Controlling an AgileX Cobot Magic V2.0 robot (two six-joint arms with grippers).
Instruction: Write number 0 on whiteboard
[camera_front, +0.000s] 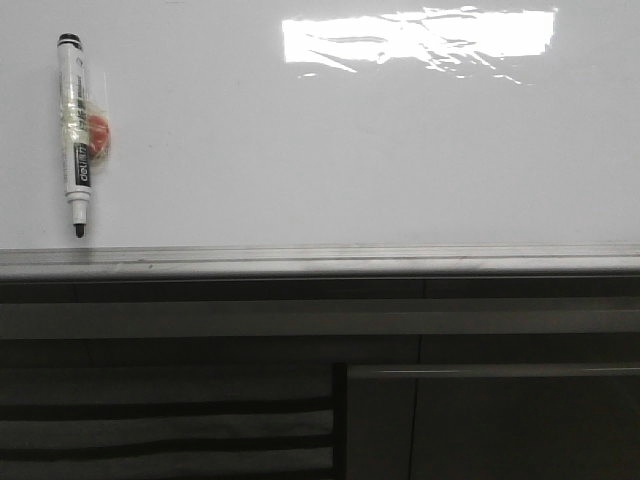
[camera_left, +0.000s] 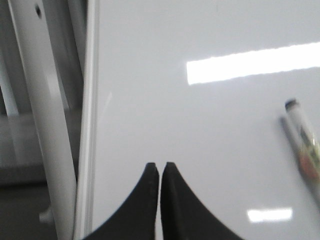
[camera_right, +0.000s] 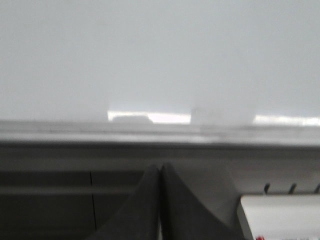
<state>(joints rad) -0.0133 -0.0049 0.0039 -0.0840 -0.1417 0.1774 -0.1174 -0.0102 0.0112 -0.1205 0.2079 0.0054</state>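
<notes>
Next, my left gripper swings over and opens around the white marker (camera_front: 75, 130), because it is closed and points too near the board's side frame (camera_left: 88, 125).
The whiteboard (camera_front: 330, 150) fills the upper front view, glossy white with glare at the top and a silver bottom rail (camera_front: 320, 258). No black line of a number 0 shows on it. A white marker (camera_front: 75, 130) with a black tip pointing down is stuck to the board at upper left with tape and an orange blob. It also shows blurred in the left wrist view (camera_left: 302, 142). My left gripper (camera_left: 159, 166) is shut and empty in front of the board (camera_left: 200, 125). My right gripper (camera_right: 160, 167) is shut and empty, below the board's rail (camera_right: 160, 132). Neither gripper shows in the front view.
Grey cabinet panels (camera_front: 480, 420) and dark slats (camera_front: 160, 430) lie below the rail. The board's side frame (camera_left: 90, 100) and a white post (camera_left: 45, 110) stand beside it in the left wrist view. A white box corner (camera_right: 280, 215) sits near my right gripper.
</notes>
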